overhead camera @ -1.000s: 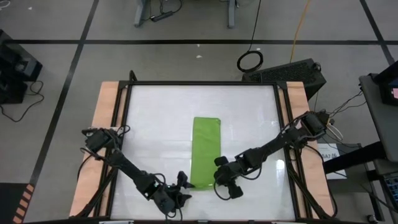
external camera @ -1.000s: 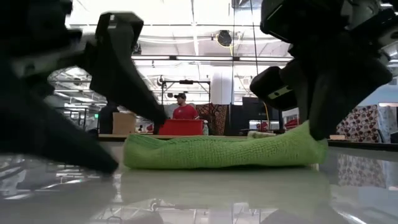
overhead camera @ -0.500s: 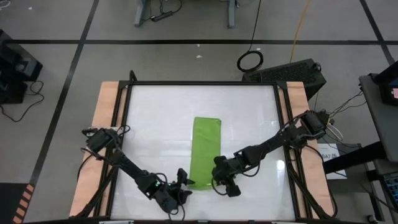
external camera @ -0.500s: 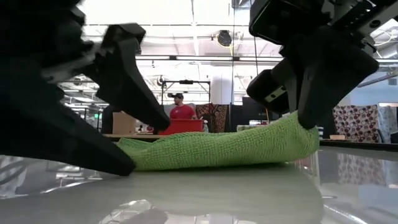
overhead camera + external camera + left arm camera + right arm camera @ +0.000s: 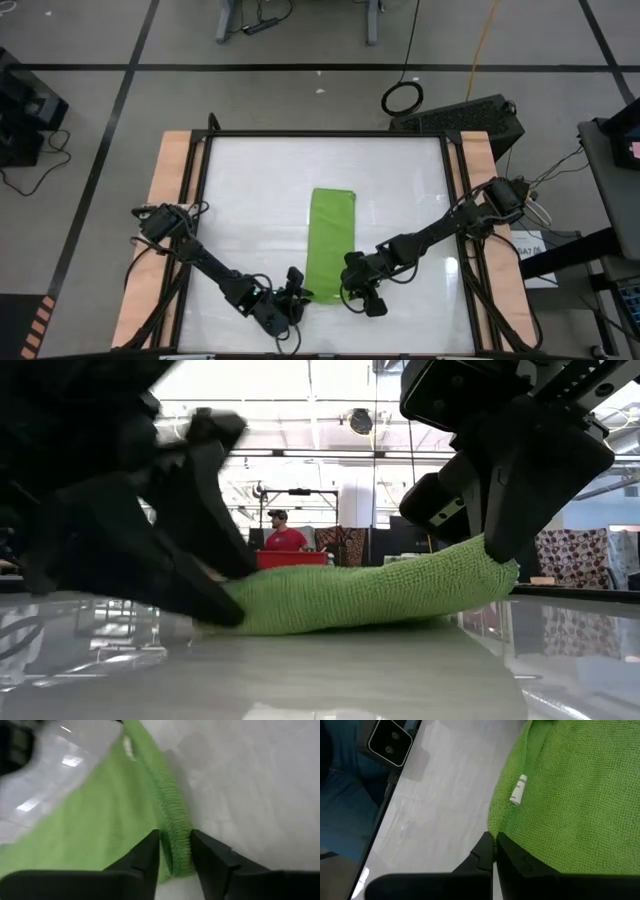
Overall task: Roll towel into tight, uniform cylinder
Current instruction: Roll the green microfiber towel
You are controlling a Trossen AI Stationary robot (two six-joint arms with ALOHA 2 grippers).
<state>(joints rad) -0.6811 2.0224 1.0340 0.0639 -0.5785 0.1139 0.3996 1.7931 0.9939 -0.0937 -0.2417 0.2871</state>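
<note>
The robot's right gripper has the towel's near end sloping up to it, so it should bring that corner of the towel down, open and pinch the towel's folded edge level with the left gripper.
The lime-green towel lies on the white table as a long narrow folded strip running from near to far. Its far part rests flat. My left gripper is at the towel's near left corner and closing on it. My right gripper is shut on the near right corner. In the low view the towel's near end slopes up from the left gripper to the right gripper. A small white label sits on the cloth. My left gripper has the thick folded near edge at the towel's near left corner between its two fingers. The fingers slant down from the near left and lie along that edge. This corner stays low at the table. My right gripper pinches the towel's near right corner between its shut fingers, slanting down from the near right. That corner is lifted clear of the table, and the cloth sags from it toward the left corner.
Wooden rails and a black frame border the table on both sides. Bare white tabletop lies left, right and beyond the towel. Past the far edge a person in red stands in the room.
My left gripper has moved a little toward the towel's near left corner and is closing on its edge. My right gripper has raised the near right corner off the table, so the near end now slopes up to the right while the far part stays flat.
</note>
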